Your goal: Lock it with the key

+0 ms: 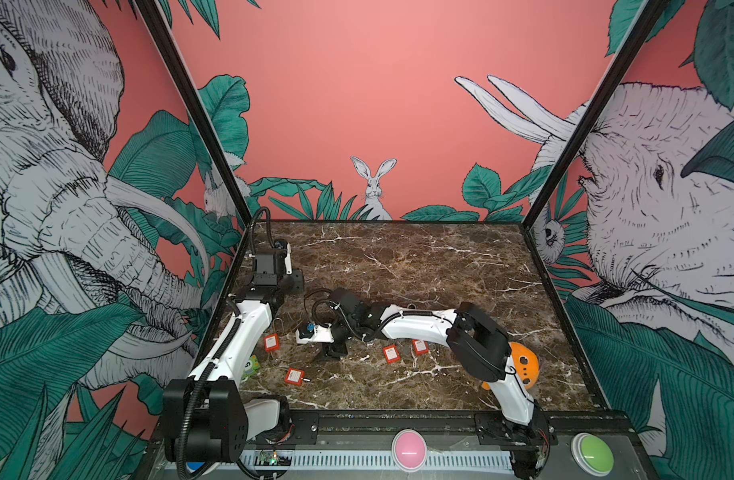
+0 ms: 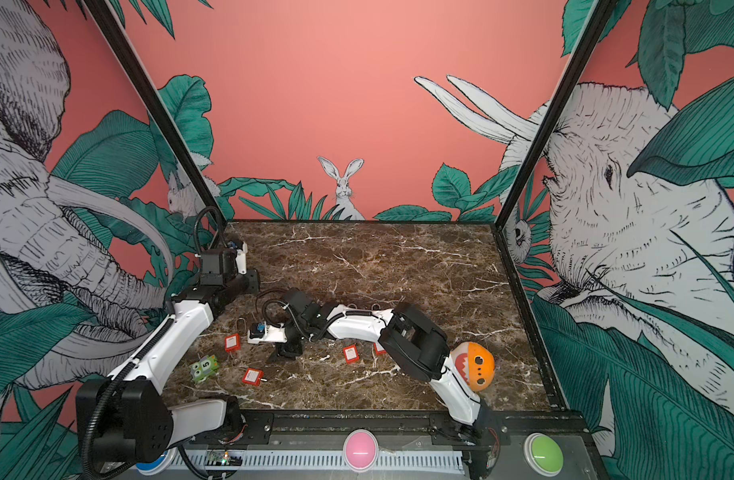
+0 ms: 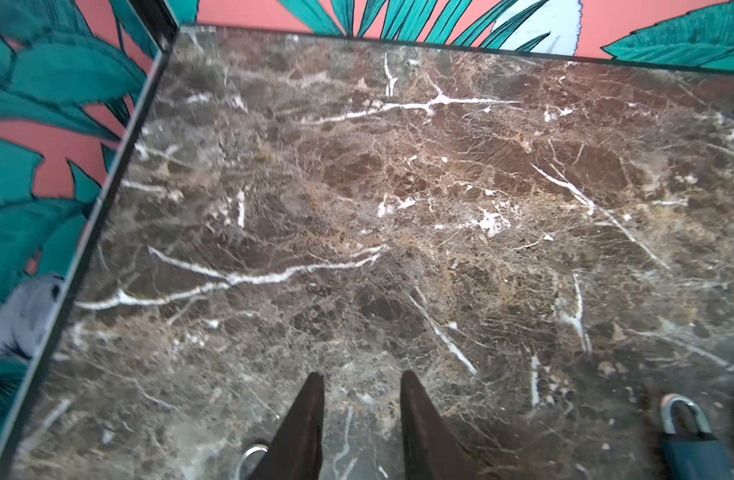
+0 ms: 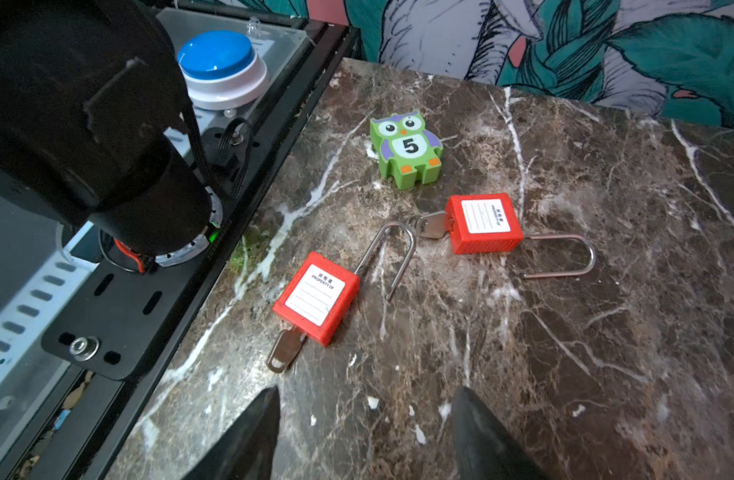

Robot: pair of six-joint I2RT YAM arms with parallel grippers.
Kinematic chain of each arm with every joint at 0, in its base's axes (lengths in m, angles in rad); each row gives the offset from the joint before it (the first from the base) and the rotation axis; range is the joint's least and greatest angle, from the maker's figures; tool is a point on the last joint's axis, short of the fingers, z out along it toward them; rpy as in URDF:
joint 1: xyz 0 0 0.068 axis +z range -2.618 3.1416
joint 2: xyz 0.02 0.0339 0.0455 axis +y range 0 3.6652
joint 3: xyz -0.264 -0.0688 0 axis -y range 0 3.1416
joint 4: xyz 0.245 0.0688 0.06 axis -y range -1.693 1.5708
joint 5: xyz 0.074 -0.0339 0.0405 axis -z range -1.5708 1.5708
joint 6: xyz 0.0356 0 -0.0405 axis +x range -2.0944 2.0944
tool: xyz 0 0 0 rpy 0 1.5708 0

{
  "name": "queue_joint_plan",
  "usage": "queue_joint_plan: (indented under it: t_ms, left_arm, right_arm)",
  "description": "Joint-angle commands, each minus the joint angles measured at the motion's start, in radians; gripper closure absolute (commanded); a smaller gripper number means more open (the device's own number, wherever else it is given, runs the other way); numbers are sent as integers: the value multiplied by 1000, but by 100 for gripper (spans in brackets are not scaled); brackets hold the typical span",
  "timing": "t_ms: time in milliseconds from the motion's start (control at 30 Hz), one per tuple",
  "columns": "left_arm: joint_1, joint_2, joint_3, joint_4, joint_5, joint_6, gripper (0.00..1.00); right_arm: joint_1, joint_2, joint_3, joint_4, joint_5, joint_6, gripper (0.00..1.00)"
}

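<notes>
The nearer padlock [image 1: 295, 376] is far over on my left gripper's side, so my right gripper should move back while my left gripper brings the padlock [image 2: 253, 377] toward the middle.
Several red padlocks lie on the marble table [image 1: 398, 257]. In the right wrist view two show, each with a white label, an open silver shackle and a key in its base: the nearer padlock [image 4: 315, 299] with its key [image 4: 285, 349], and the farther padlock [image 4: 483, 222] with its key [image 4: 431, 224]. In both top views these are the front padlock [image 1: 294, 376] and the left padlock [image 1: 271, 343]. My right gripper [image 4: 366, 390] hovers open and empty just short of the nearer key, low over the table [image 1: 330, 353]. My left gripper [image 3: 361, 376] is open with nothing in it, back left [image 1: 292, 282].
Two more red padlocks [image 1: 391, 353] [image 1: 420, 345] lie under my right arm. A green owl block [image 4: 406, 147] sits near the front left edge, an orange shark-face ball [image 1: 523, 365] at front right. A dark padlock-like thing [image 3: 685, 440] lies beside the left gripper. Buttons: blue [image 4: 217, 56], pink [image 1: 409, 449], green [image 1: 591, 453].
</notes>
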Motion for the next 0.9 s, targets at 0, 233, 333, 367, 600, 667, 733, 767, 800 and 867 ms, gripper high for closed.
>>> queue_joint_plan:
  t_ms: [0,233,333,367,600,667,733,767,800,867]
  left_arm:
    - [17,-19,14,-172,6,-152,68]
    - [22,-212,-153,-384,-79,-476,68]
    - [21,-258,-199,-484,-63,-591,68]
    - [21,-261,-211,-518,-55,-633,68]
    - [21,-275,-264,-647,-12,-811,67]
    - [21,-284,-262,-689,-25,-846,67]
    - [21,-288,-273,-714,-26,-878,67]
    - [22,-286,-284,-715,-20,-886,67]
    - [21,-282,-294,-718,-15,-899,67]
    - [21,-267,-317,-720,-4,-925,67]
  right_arm:
    - [11,12,-9,27,-28,14,36]
    - [2,-44,-134,159,49,50,35]
    - [-21,-69,-172,189,73,60,35]
    - [-32,-77,-188,210,77,75,35]
    - [-92,-100,-258,313,100,110,35]
    - [-102,-100,-259,333,104,115,35]
    - [-111,-101,-303,354,106,118,35]
    - [-117,-101,-309,367,108,121,35]
    - [-120,-101,-316,376,109,125,35]
    - [-134,-100,-324,390,104,127,35]
